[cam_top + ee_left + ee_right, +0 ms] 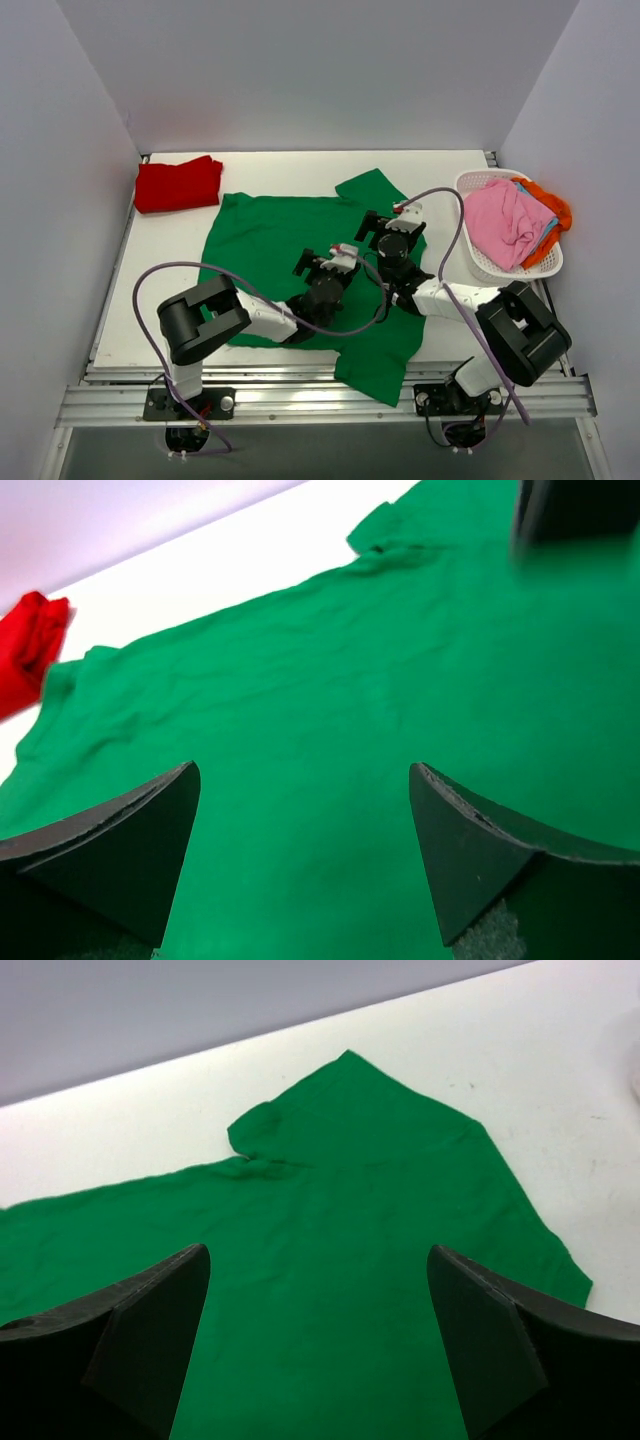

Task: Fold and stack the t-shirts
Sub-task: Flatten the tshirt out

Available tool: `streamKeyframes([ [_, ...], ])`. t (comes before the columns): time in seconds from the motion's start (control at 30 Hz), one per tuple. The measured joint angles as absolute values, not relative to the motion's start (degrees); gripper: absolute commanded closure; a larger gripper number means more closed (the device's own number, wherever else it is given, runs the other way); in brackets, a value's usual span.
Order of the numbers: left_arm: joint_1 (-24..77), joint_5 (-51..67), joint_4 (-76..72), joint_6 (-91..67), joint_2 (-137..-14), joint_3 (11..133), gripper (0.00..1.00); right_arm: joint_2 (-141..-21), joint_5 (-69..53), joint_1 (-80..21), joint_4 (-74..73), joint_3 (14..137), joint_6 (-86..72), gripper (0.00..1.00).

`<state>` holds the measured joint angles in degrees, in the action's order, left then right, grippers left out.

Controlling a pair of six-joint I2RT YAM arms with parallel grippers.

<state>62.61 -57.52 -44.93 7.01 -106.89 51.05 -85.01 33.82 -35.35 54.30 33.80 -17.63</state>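
Observation:
The robot's left gripper is above the green t-shirt's flat middle (285, 235), near the right gripper, so next the left gripper moves back to the near hem corner (239, 341).
A bright green t-shirt (265, 240) lies spread flat across the table, and its lower right corner hangs over the near edge. Both grippers hover just above it, over its right half. My left gripper (328, 262) is open, with only green cloth (320, 680) showing between its fingers (130, 850). My right gripper (388, 228) is also open, above the shirt's right side, facing a sleeve (350, 1130). A folded red t-shirt (178, 184) rests at the far left corner. Pink (505, 222), orange (552, 212) and blue t-shirts sit in the basket.
A white lattice basket (490, 268) stands at the table's right edge, close to the right arm. White walls close in the left, right and back. Bare white tabletop (290, 170) shows behind the green shirt and beside the red one.

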Motion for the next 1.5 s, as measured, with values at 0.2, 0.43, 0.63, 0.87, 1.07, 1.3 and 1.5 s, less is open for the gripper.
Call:
streamKeyframes([
  [0.2,67.1,-57.9,-64.9,12.7,-111.0,34.6,0.06,-83.8,37.4,-35.4,62.7,28.9,-16.1,0.14],
  [0.43,70.0,-61.5,-71.3,27.4,-119.8,43.7,0.06,-84.6,38.2,-35.4,65.4,28.9,-14.8,0.14],
  [0.63,71.2,-64.2,-74.9,35.1,-124.8,49.8,0.06,-86.3,38.2,-35.2,66.6,28.9,-14.2,0.14],
  [0.87,70.5,-63.2,-75.2,34.9,-122.7,44.4,0.06,-89.1,38.1,-35.3,66.8,29.3,-13.5,0.14],
  [1.07,69.1,-61.9,-75.2,33.0,-117.8,40.1,0.06,-89.8,38.0,-35.3,67.1,29.9,-13.4,0.14],
  [1.3,66.0,-60.2,-75.2,29.0,-112.3,33.9,0.06,-90.5,37.7,-35.3,67.7,30.2,-13.4,0.14],
  [1.5,61.1,-58.6,-75.2,24.1,-107.2,28.8,0.06,-93.0,37.2,-35.3,67.9,31.0,-13.4,0.14],
])
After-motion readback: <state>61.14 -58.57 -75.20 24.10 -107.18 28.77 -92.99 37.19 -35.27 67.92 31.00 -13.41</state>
